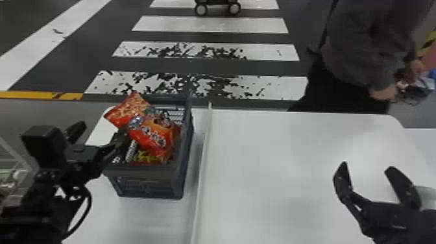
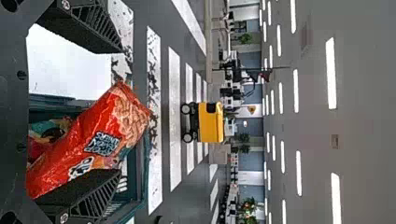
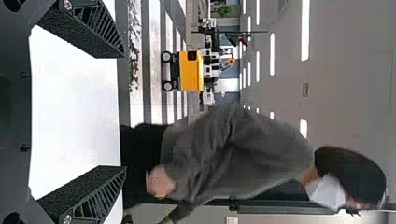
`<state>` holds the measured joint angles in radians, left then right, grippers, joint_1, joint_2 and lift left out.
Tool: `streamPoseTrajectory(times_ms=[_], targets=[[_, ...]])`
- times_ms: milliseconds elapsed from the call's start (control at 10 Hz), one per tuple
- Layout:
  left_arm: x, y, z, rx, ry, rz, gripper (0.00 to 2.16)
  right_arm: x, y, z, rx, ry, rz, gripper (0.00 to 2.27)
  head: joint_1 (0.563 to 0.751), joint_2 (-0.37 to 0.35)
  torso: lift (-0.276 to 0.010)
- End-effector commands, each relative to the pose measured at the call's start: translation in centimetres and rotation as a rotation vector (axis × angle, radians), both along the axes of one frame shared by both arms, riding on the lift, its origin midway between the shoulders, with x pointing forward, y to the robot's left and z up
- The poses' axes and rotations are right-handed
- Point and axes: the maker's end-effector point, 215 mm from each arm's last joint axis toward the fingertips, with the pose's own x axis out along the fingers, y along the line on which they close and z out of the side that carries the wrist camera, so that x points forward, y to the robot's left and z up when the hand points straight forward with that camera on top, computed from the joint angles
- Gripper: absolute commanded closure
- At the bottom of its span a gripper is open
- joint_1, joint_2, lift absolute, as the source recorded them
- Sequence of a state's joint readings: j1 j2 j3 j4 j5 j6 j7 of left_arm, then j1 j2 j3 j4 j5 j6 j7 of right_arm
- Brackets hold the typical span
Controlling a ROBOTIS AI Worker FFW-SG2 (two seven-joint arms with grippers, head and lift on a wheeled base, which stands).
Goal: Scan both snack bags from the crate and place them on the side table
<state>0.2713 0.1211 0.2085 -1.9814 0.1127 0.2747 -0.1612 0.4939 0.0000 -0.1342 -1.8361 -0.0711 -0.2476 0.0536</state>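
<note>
My gripper will uncover another snack bag hidden under the red snack bag (image 1: 145, 125) when I lift the red one, because yellow lettering (image 1: 146, 157) shows below it.
The dark grey crate (image 1: 149, 181) stands on the left of the white table. Two red-orange snack bags lie at its top: one (image 1: 126, 110) leans over the back left rim, the other (image 1: 155, 133) rests in front. My left gripper (image 1: 99, 138) is open at the crate's left side. In the left wrist view a red bag (image 2: 93, 135) lies between the open fingers of my left gripper (image 2: 116, 109), close to one of them. My right gripper (image 1: 365, 168) stands open above the table's right part; in the right wrist view nothing is between the right gripper's fingers (image 3: 123, 112).
More packages (image 1: 146, 157) lie lower in the crate. A raised white strip (image 1: 202, 162) runs along the white table (image 1: 275, 168) right of the crate. A person stands beyond the table's back right edge. A wheeled yellow machine (image 2: 211, 122) is on the floor farther off.
</note>
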Motion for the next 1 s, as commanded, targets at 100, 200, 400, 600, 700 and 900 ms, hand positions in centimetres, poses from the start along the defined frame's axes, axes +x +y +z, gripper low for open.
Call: streamPoseTrajectory(times_ms=[100, 200, 400, 600, 700, 900], targets=[[1.9, 0.3, -0.9, -0.06, 0.048, -0.045, 0.08, 0.0, 0.1, -0.1, -0.008, 0.003, 0.002, 0.07, 0.695, 0.039, -0.098], [2.6, 0.6, -2.0, -0.1, 0.1, -0.061, 0.08, -0.1, 0.0, -0.1, -0.009, 0.004, 0.001, 0.07, 0.695, 0.04, -0.098], [3.7, 1.1, -2.2, -0.116, 0.101, -0.05, 0.08, -0.2, -0.3, -0.2, -0.012, 0.007, -0.004, 0.07, 0.695, 0.042, -0.098], [4.6, 1.8, -2.4, -0.145, 0.102, -0.047, 0.08, -0.3, -0.5, -0.2, -0.014, 0.006, -0.007, 0.07, 0.695, 0.047, -0.098], [5.3, 2.1, -2.2, -0.148, 0.097, -0.046, 0.08, -0.4, -0.6, -0.3, -0.014, 0.009, -0.008, 0.07, 0.695, 0.05, -0.098], [7.3, 1.4, -2.5, -0.173, 0.104, -0.073, 0.08, -0.5, -0.9, -0.4, -0.017, 0.012, -0.014, 0.07, 0.695, 0.051, -0.098]])
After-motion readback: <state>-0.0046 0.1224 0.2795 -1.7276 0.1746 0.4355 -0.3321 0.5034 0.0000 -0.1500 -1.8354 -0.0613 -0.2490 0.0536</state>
